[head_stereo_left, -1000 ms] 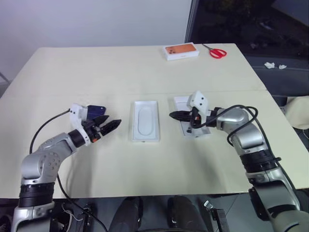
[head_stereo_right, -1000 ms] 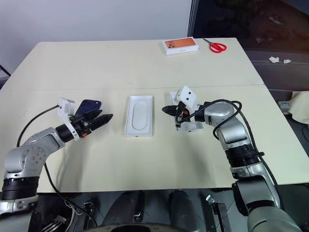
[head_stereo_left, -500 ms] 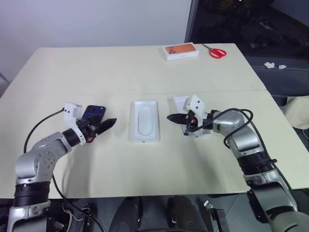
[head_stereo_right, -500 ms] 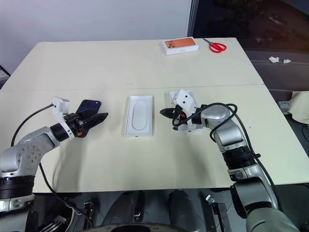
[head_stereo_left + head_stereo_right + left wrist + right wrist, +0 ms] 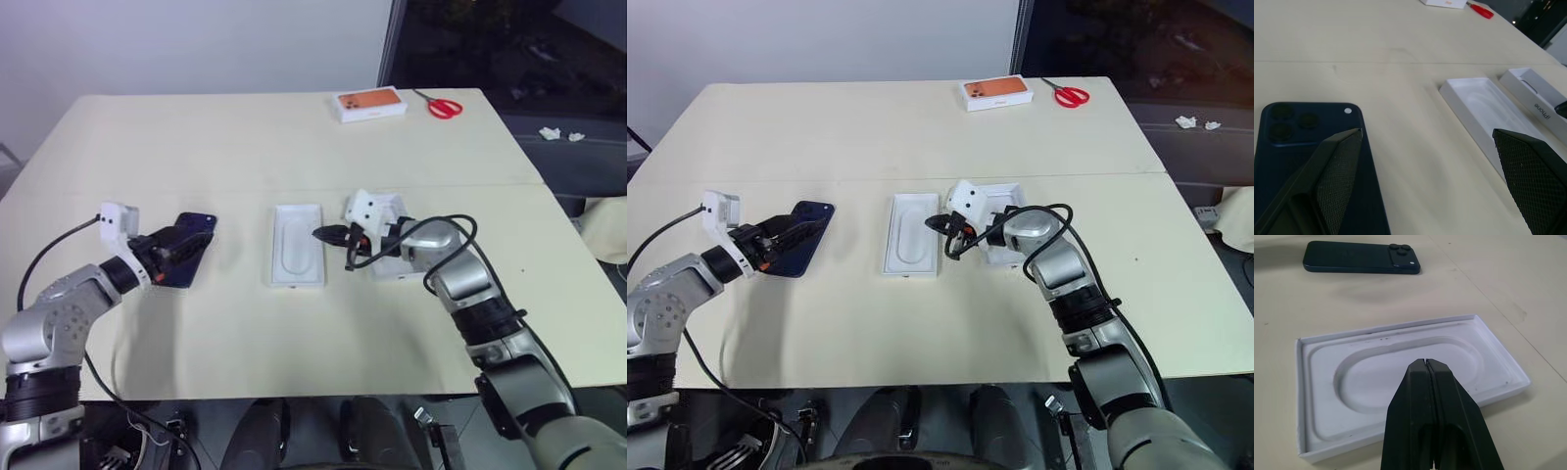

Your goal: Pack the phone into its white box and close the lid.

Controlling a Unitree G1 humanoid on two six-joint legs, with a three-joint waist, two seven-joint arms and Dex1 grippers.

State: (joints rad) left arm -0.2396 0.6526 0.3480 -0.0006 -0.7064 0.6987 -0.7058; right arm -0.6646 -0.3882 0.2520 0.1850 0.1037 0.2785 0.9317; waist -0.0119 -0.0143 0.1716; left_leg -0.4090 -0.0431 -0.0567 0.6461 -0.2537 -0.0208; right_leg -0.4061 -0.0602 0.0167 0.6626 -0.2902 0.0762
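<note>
The phone should come to rest flat below the tray's edge when I lower it into the white tray, because a raised edge goes around a sunken, phone-sized bottom.
The phone lies camera side up on the table at the left. My left gripper is open, low over the phone's near end, with one finger above it and nothing held. In the middle lies a white tray with an oval recess; I cannot tell whether the white box is under it. My right gripper is shut and empty, its tip just above that tray's right edge. The lid lies open side up behind my right arm, with "iPhone" printed on its side wall.
A white box with an orange phone picture and red scissors lie at the table's far right. A seam runs across the table. Bare tabletop lies in front of the tray and the phone.
My left gripper has drawn back to the left and now stands over the phone. My right gripper has moved left from the lid to the recessed tray's edge. Both kept their states.
</note>
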